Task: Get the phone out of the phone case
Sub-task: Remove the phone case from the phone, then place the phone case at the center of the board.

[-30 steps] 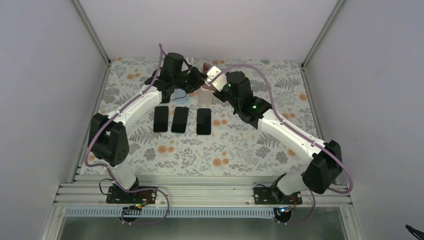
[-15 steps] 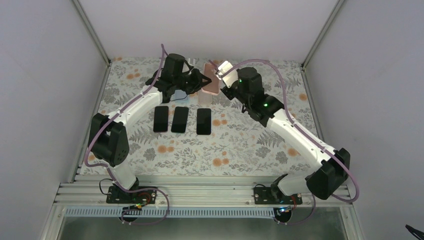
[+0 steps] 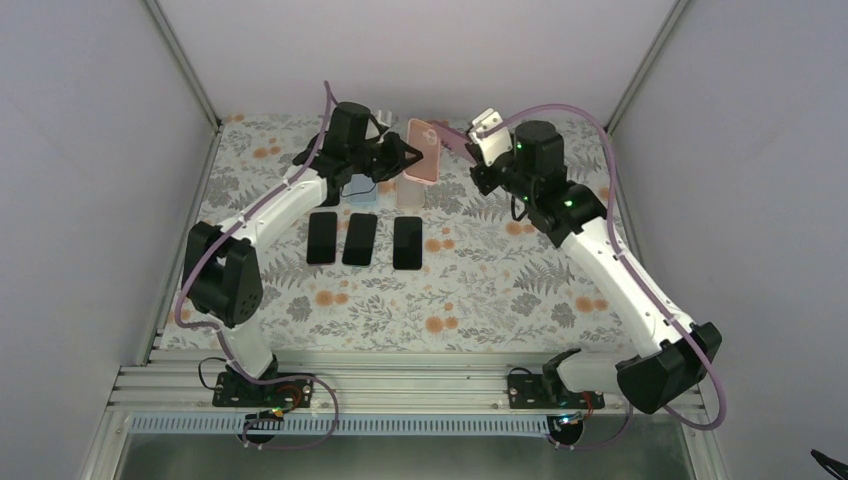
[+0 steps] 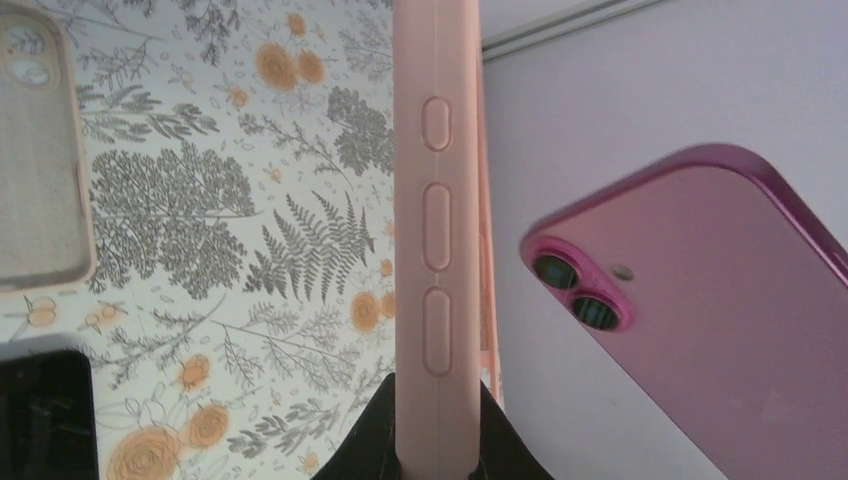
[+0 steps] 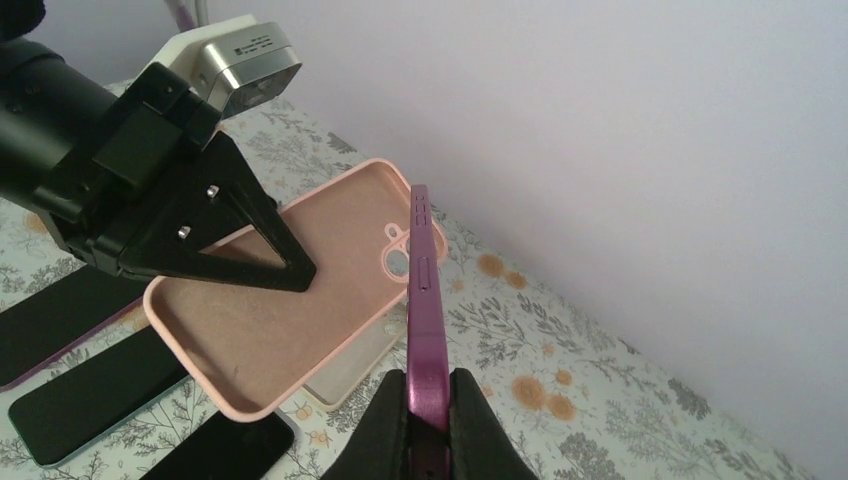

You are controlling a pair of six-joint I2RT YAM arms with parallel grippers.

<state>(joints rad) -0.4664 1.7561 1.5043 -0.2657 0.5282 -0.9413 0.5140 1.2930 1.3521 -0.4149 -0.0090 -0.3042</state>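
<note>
The spot (image 3: 457, 190) beside the beige case is free, so the robot's left gripper should go on lowering the empty pink phone case (image 3: 424, 155) and let go of it on its edge there, so that it tips over flat.
My left gripper (image 3: 403, 158) is shut on the empty pink phone case (image 3: 422, 152) and holds it in the air at the back of the table. In the left wrist view the case (image 4: 437, 200) shows edge-on, clamped between the jaws of the left gripper (image 4: 437, 390). My right gripper (image 3: 470, 150) is shut on the magenta phone (image 3: 452, 138), which is out of the case and just to its right. The right wrist view shows the phone (image 5: 425, 290) edge-on in the right gripper (image 5: 428, 378), beside the open case (image 5: 290, 300). The phone's camera side shows in the left wrist view (image 4: 700, 330).
Three black phones (image 3: 322, 237) (image 3: 359, 238) (image 3: 407, 242) lie in a row mid-table. A beige case (image 3: 410, 198) and a bluish case (image 3: 362, 195) lie beneath the raised grippers. The back wall stands close behind.
My right gripper has drawn back to the right with the phone, and the phone is now apart from the pink case. The left gripper has kept hold of the case.
</note>
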